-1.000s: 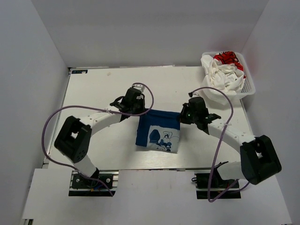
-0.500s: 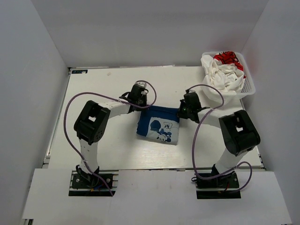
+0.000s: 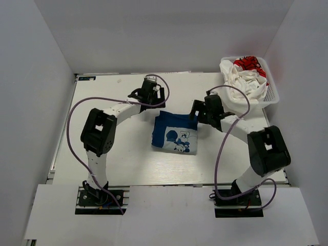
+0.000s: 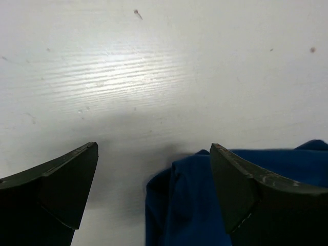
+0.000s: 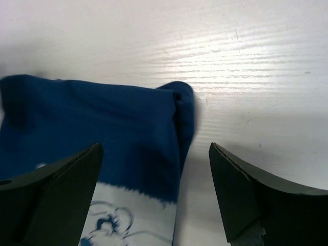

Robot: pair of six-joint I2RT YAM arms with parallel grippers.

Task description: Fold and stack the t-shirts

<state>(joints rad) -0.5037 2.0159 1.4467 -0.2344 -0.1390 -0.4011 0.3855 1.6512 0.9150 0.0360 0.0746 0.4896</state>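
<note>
The folded blue t-shirt's near edge [image 3: 173, 151] is at a slant, so the robot's left gripper should join the right gripper at the printed end [image 3: 181, 144] and make the edge square before moving the t-shirt.
The blue t-shirt [image 3: 176, 132] lies folded in a small rectangle at mid-table, its white print facing up. My left gripper [image 3: 155, 99] hovers open just past the shirt's far left corner [image 4: 195, 205], holding nothing. At the far right corner [image 5: 102, 113] my right gripper [image 3: 198, 114] is open too, its fingers astride the corner and the cloth lying loose on the table. In the wrist views both the left gripper [image 4: 154, 145] and the right gripper [image 5: 155, 145] show wide gaps. The white t-shirt with the red graphic [image 3: 241, 82] sits crumpled in the basket.
The white mesh basket [image 3: 271, 97] stands at the table's far right corner. White walls close in the table [image 3: 113, 148] at the back and on both sides. Purple cables loop over each arm.
Both grippers have opened and let go of the blue shirt's far edge, then drawn back a little toward the far side. The shirt now lies flat and folded.
</note>
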